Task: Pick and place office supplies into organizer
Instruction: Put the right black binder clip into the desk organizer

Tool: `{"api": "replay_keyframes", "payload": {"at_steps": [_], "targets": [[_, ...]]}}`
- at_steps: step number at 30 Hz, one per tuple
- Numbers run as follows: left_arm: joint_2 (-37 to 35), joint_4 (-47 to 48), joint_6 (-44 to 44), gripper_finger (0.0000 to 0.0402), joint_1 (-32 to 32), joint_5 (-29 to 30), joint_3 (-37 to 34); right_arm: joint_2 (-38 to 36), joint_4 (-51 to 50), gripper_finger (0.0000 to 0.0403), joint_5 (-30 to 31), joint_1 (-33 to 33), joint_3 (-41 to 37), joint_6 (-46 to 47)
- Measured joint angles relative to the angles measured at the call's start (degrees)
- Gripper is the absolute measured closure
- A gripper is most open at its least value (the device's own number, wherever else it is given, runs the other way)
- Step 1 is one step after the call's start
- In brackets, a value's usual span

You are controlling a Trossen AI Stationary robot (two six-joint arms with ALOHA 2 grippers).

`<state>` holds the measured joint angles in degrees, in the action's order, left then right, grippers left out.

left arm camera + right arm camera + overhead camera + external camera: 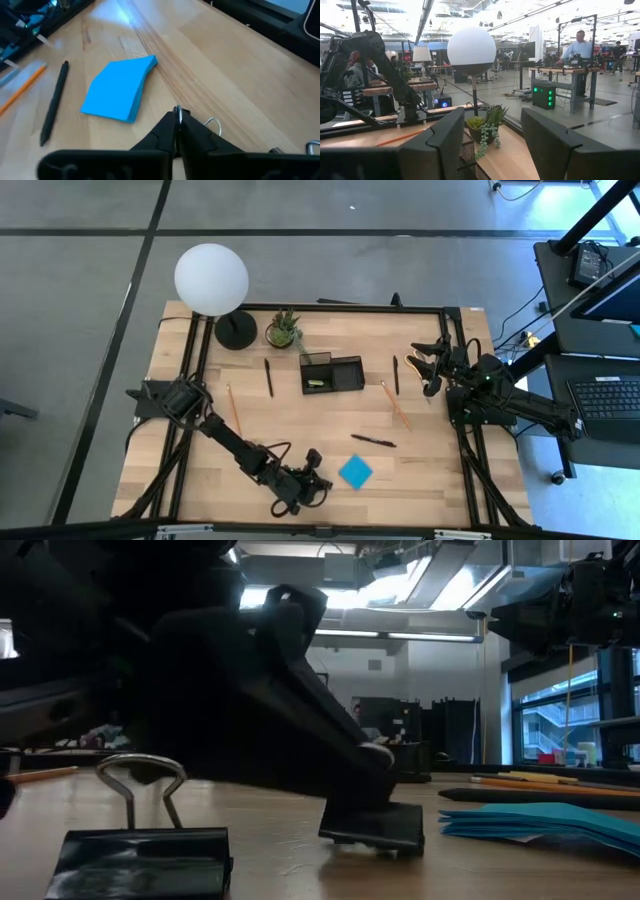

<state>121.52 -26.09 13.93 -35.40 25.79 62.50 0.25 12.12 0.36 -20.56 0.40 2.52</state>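
Note:
My left gripper should keep carrying until the clip hangs inside, because it is pinching the black clip's wire handle (179, 113) and the organizer section with the yellow thing (316, 382) is open.
My left gripper (316, 480) is low over the table's near edge, shut on a small black clip (372, 826) just left of the blue sticky-note pad (355, 471). A second black clip (140, 858) stands on its flat back nearer the edge, wire handles up. The black organizer (332, 373) sits at the table's middle far side with something yellow in it. Black pens (373, 441) (268, 377) (396, 375) and orange pencils (233, 408) (395, 405) lie flat around it. My right gripper (428, 365) waits open, raised at the right side. My left gripper pinches one wire handle (178, 111) of the black clip between its two fingertips; the wire's loop pokes out past the tips. The fingers slant down from the table's left toward the pad. The clip's black body (372, 830) hangs just above the table below the fingers.
A white globe lamp (211, 278) on a round black base (236, 330) and a small potted plant (283, 330) stand at the far left. The pad (120, 90) and a pen (54, 102) lie just beyond my left fingers. Bare wood lies between the organizer and the near edge.

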Motion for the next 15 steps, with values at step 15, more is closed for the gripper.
{"api": "replay_keyframes", "payload": {"at_steps": [15], "targets": [[-14.2, 26.4, -13.2, 0.0399, 11.8, 7.4, 0.0, 0.0, -0.1, 0.0203, 0.0, 0.0, 0.0, 0.1]]}}
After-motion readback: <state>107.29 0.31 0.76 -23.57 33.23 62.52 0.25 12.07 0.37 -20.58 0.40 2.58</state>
